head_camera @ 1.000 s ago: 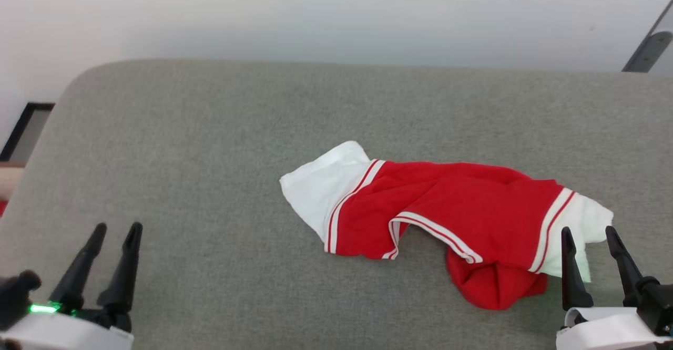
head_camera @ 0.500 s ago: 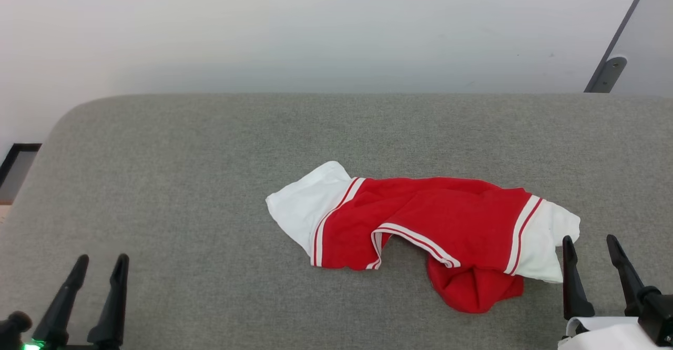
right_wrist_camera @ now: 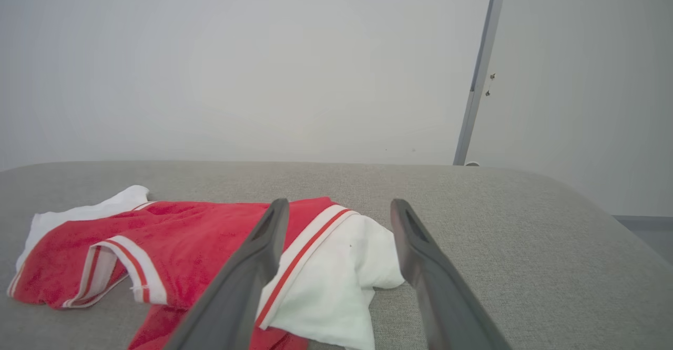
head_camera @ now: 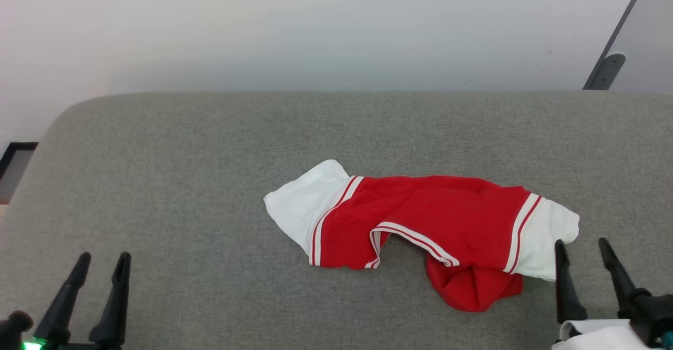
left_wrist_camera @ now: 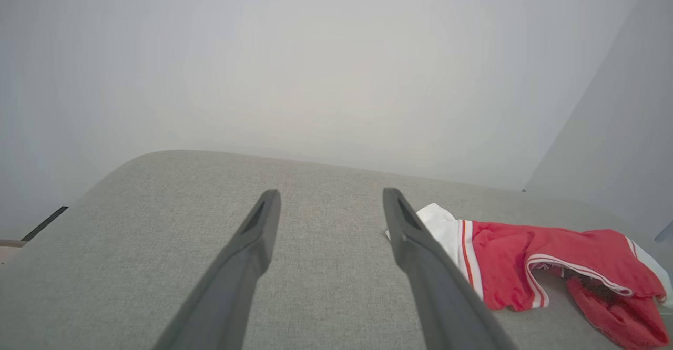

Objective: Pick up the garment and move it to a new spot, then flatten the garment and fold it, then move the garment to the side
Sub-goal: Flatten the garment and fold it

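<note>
The garment will open up into a broad, long body when I lift the white sleeve, since bunched red cloth sticks out under the striped trim.
The garment is a red shirt with white sleeves and red-and-white striped trim, lying crumpled on the grey padded table, right of centre. Its print is hidden in the folds. My right gripper stands open at the lower right, fingertips just short of the garment's right white sleeve, which lies between and ahead of its fingers in the right wrist view. My left gripper is open at the lower left, well apart from the garment, over bare cloth.
The table's far edge meets a plain white wall. A grey metal post stands at the far right behind the table. The table's rounded left corner drops to a dark-framed floor patch.
The head camera has tilted, so the whole picture shifted down and left. Both grippers stay open; the right one sits close to the white sleeve. The garment lies as before.
</note>
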You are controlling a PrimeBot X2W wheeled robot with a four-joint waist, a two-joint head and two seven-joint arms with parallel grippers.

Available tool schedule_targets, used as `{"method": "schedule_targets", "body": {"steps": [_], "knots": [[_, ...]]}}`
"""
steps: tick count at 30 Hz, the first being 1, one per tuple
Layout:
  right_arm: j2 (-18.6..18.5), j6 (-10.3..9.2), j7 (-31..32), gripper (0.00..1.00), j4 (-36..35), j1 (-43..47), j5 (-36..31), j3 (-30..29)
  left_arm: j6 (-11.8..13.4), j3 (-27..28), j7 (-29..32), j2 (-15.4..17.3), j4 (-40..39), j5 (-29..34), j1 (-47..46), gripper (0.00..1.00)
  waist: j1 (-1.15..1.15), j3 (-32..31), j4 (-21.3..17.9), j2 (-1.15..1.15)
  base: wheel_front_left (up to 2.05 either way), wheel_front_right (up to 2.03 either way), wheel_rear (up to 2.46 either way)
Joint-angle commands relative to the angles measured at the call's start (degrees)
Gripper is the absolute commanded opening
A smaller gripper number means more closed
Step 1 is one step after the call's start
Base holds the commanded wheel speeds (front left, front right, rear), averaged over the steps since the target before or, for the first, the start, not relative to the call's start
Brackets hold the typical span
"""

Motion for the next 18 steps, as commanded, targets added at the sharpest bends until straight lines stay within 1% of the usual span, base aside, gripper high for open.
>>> {"method": "schedule_targets", "body": {"steps": [1,4,7,8,9,11,13,18], "knots": [[0.0,-0.07,-0.1,1.0,0.2,0.4,-1.0,0.5,0.1,0.3,0.0,0.0,-0.2,0.0,0.4,1.0,0.0,0.3,-0.1,0.0,0.0,0.0,0.0],[0.0,-0.07,1.6,1.0,0.2,-0.6,-4.0,2.4,0.1,0.8,0.0,-0.2,-0.4,-0.7,0.5,1.0,0.0,1.3,-0.3,0.0,0.0,0.0,0.0],[0.0,-0.07,6.7,1.0,-1.1,-1.3,-8.8,4.9,0.1,1.0,0.0,-0.2,-0.5,-1.3,0.5,1.0,0.0,2.4,-0.5,0.0,0.0,0.0,0.0],[-0.5,-0.07,8.9,1.0,-1.8,-1.3,-10.1,6.3,0.1,1.1,0.0,-0.2,-0.4,-1.5,0.4,1.0,0.0,2.8,-0.5,0.0,0.0,0.0,0.0],[-1.7,-0.07,11.2,1.0,-2.6,-1.5,-11.0,7.7,0.1,1.2,0.0,-0.3,-0.4,-1.6,0.3,1.0,0.0,3.2,-0.6,0.0,0.0,0.0,0.0],[-5.5,-0.07,16.5,1.0,-4.4,-1.6,-11.4,12.4,0.1,1.2,0.0,-0.4,-0.5,-1.9,0.0,1.0,0.0,3.9,-0.7,0.0,0.0,0.0,0.0],[-9.6,-0.07,21.6,1.0,-7.0,-2.0,-9.7,15.3,0.1,1.0,0.0,-0.4,-0.6,-2.4,-0.4,1.0,0.0,4.7,-0.8,0.0,0.0,0.0,0.0],[-19.4,-0.07,32.2,1.0,-13.5,-2.3,-4.7,19.8,0.1,0.5,0.0,0.0,-0.9,-3.3,-1.4,1.0,0.0,7.3,-0.8,0.0,0.0,0.0,0.0]]}}
